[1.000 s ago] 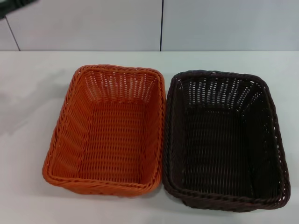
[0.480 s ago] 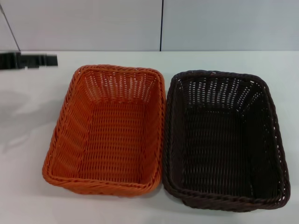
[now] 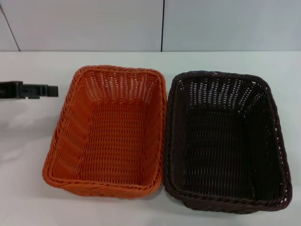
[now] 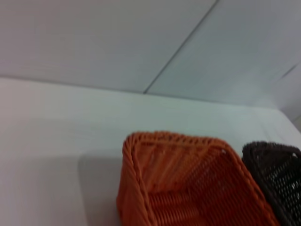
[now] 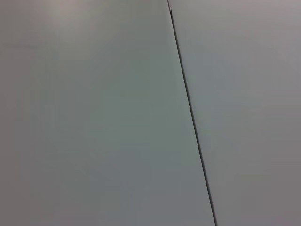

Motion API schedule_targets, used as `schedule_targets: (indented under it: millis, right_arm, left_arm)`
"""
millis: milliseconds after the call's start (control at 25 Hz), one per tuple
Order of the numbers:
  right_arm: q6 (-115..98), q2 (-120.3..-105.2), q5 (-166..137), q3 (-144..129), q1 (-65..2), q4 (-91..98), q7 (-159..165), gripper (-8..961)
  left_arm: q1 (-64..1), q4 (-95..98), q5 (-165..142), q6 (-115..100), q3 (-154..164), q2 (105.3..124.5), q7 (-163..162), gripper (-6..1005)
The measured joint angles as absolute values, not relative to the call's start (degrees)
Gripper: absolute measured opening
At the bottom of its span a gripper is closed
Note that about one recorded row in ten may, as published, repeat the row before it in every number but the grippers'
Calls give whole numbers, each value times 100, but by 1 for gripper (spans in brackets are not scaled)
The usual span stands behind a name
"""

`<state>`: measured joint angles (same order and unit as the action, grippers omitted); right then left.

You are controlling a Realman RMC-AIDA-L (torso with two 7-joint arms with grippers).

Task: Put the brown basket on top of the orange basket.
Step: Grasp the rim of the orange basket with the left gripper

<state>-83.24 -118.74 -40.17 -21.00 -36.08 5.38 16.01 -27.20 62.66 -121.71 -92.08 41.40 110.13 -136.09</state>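
Note:
I keep moving my left gripper toward the middle of the orange basket's outer long (image 3: 58, 132) rim (image 3: 67, 104) and close it there, because that rim is clear of the brown basket.
The orange basket (image 3: 110, 136) stands on the white table, left of centre in the head view. Right beside it, with the long sides nearly touching, stands the brown basket (image 3: 225, 141). Both are upright with nothing inside. My left gripper (image 3: 52, 89) reaches in from the left edge as a black bar, a short way left of the orange basket's far left corner and pointing toward it. The left wrist view shows the orange basket (image 4: 188, 183) from its far corner, with a piece of the brown basket (image 4: 277, 174) beyond. My right gripper is out of view.
The white table (image 3: 28, 179) stretches around both baskets, with room to the left and behind them. A pale panelled wall (image 3: 94, 23) with a dark seam closes off the back. The right wrist view shows only this wall (image 5: 94, 117).
My left gripper has come in from the upper left corner and dropped lower, now level with the orange basket's far rim. Neither basket has moved.

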Motion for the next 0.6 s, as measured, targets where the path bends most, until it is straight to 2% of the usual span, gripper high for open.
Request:
schedule_targets:
  millis: [240,600]
  right_arm:
    - [-8319,-11866,-4017,-2100,-3612,607,1693,678]
    - [-8289,-11864,-4017,-2101,-3586,632,1700,678]
  left_arm:
    - [-2762,6265,-12669,-9273,4175,11060,-13859,789]
    - [-3118,6520,-13764,-9399,4331,11398,-14271,786]
